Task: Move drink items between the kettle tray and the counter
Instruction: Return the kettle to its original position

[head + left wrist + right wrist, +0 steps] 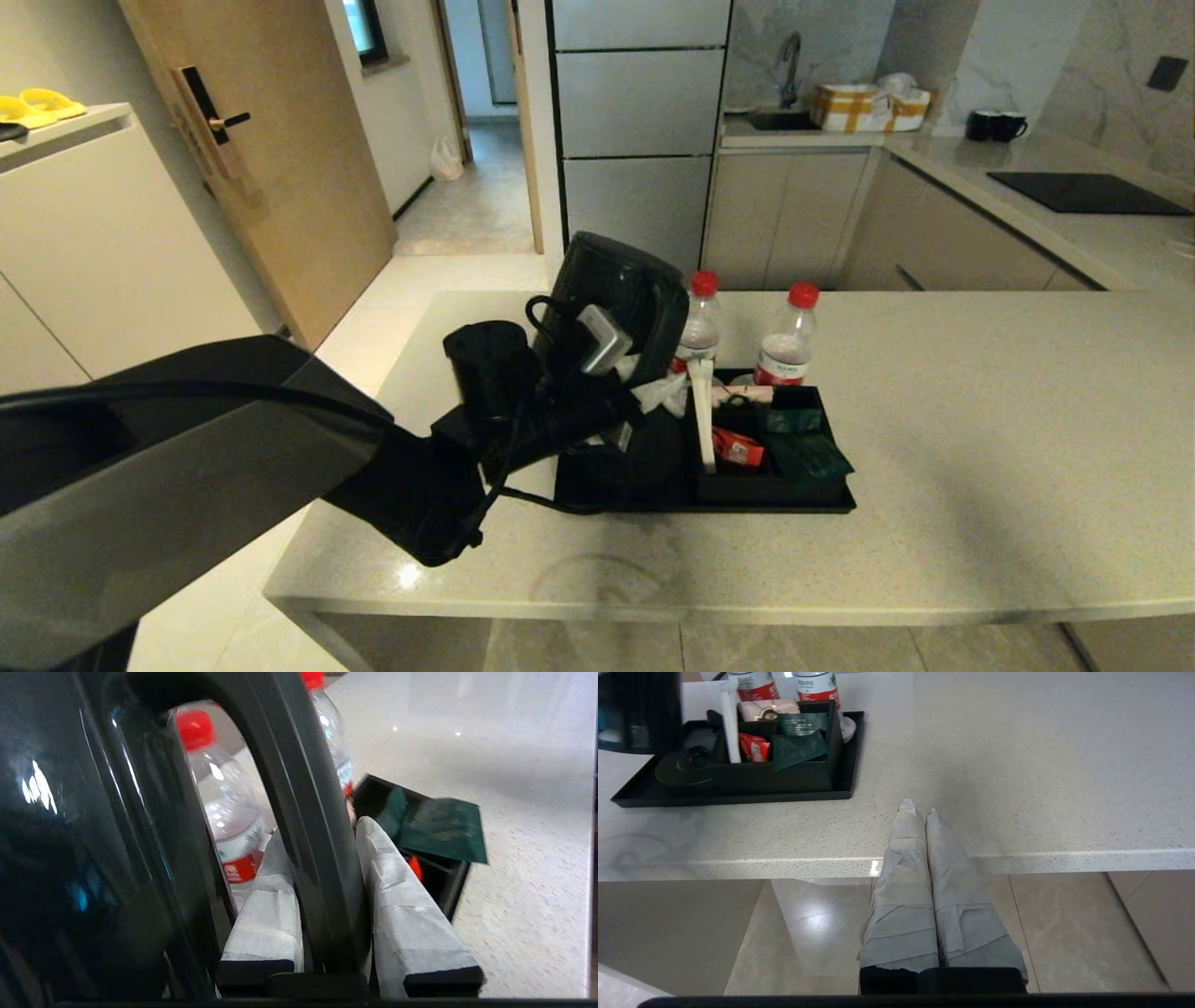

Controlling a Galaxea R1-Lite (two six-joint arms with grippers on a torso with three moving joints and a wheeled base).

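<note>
The black kettle (pixel 622 289) is hanging at a tilt over its round base (pixel 687 772), so my left gripper should move right and turn it upright before lowering it there.
The black kettle (pixel 616 299) hangs tilted above the left end of the black kettle tray (pixel 822 504), clear of its round base (pixel 686 765). My left gripper (pixel 324 830) is shut on the kettle's side handle (pixel 317 868), with one taped finger (pixel 266 914) on each side of it. Two clear water bottles with red caps (pixel 698 322) (pixel 789 336) stand upright at the tray's far side, behind the boxed section. My right gripper (pixel 917 809) is shut on nothing, low at the front edge of the grey speckled counter (pixel 980 448); the head view does not show it.
The boxed section holds green sachets (pixel 812 453), a red sachet (pixel 738 446) and a white upright stick (pixel 702 420). A black cord (pixel 541 499) hangs from my left arm, in front of the tray's left end. A second counter with a cooktop (pixel 1088 191) and mugs (pixel 994 124) lies far right.
</note>
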